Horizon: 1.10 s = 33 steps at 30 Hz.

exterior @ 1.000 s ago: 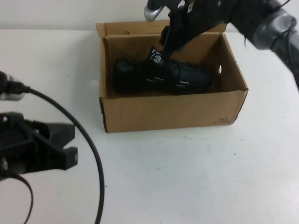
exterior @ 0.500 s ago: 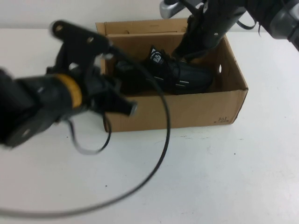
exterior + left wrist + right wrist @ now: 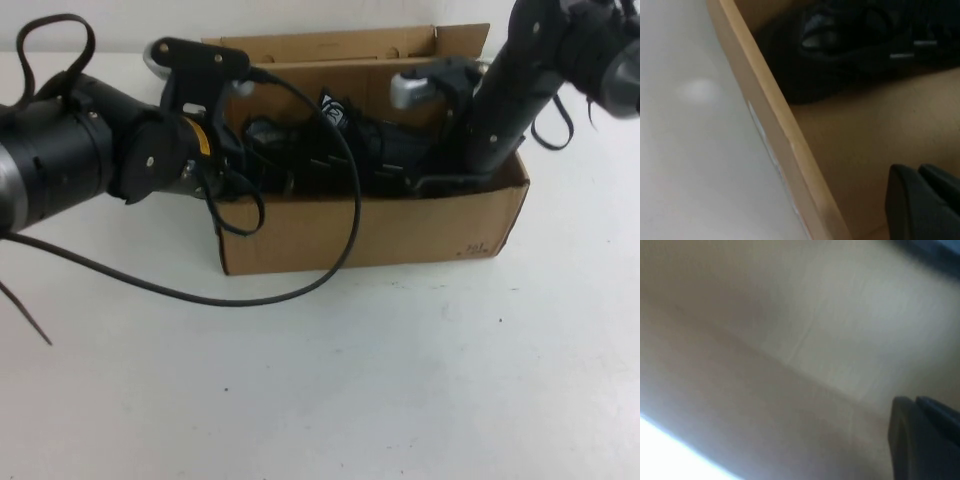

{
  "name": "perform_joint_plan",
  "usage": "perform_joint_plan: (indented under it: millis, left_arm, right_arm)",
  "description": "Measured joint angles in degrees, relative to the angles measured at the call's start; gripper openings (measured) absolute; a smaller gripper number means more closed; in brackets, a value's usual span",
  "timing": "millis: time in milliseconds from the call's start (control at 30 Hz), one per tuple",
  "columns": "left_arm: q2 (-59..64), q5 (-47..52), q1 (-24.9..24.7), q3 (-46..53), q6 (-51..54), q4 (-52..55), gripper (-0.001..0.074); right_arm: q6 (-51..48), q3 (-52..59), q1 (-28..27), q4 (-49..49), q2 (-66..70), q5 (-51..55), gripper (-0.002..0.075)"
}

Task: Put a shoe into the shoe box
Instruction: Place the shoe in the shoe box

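Observation:
The robot's grippers should pull the shoe box's front side nearer and square before they lift clear, because the shoe box sits slanted and far back with the shoe inside.
The black shoe sits upright inside the brown cardboard shoe box, white tongue logo up; its dark heel also shows in the left wrist view. My left arm reaches over the box's left wall. Its left gripper is shut and empty, just inside that wall above the bare box floor, apart from the shoe. My right arm dips into the box's right end beside the shoe's toe. The right gripper is shut on nothing, close to bare cardboard.
The box's lid flap stands up along the back. A black cable from the left arm loops over the box's front wall onto the white table.
My left arm swung up from the near-left table to the box's left wall. The right gripper shut and sank into the box's right end. The shoe stayed in the box.

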Motion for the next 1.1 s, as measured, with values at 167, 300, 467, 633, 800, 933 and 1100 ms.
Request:
perform_joint_plan:
  millis: [167,300,467,633,800,933,1100]
  left_arm:
    - [0.1,1.7,0.0,-0.2,3.9,-3.6,-0.0001]
    - [0.1,3.6,0.0,-0.2,5.2,-3.9,-0.0001]
    - [0.1,6.3,0.0,-0.2,6.1,-4.4,-0.0001]
    - [0.1,9.2,0.0,-0.2,8.1,-5.6,-0.0001]
    - [0.2,11.5,0.1,-0.6,14.2,-10.4,-0.0001]
    - [1.1,13.3,0.1,-0.7,20.3,-15.6,-0.0001]
    - [1.2,17.3,0.1,-0.7,23.4,-18.2,-0.0001]
  right_arm:
    - [-1.2,6.4,0.0,5.8,-0.6,-1.5,-0.0016]
    - [-3.1,11.7,0.5,11.0,-1.6,-1.4,-0.0016]
    - [-4.2,15.2,1.5,11.6,-4.4,-1.8,-0.0016]
    - [-4.4,17.4,1.9,11.5,-9.8,-1.8,-0.0016]
    - [-3.9,17.6,1.9,10.4,-15.1,-3.9,-0.0016]
    - [-3.7,17.6,1.9,9.6,-17.4,-4.2,-0.0016]
    - [-3.0,17.8,1.9,8.7,-19.9,-5.0,-0.0016]
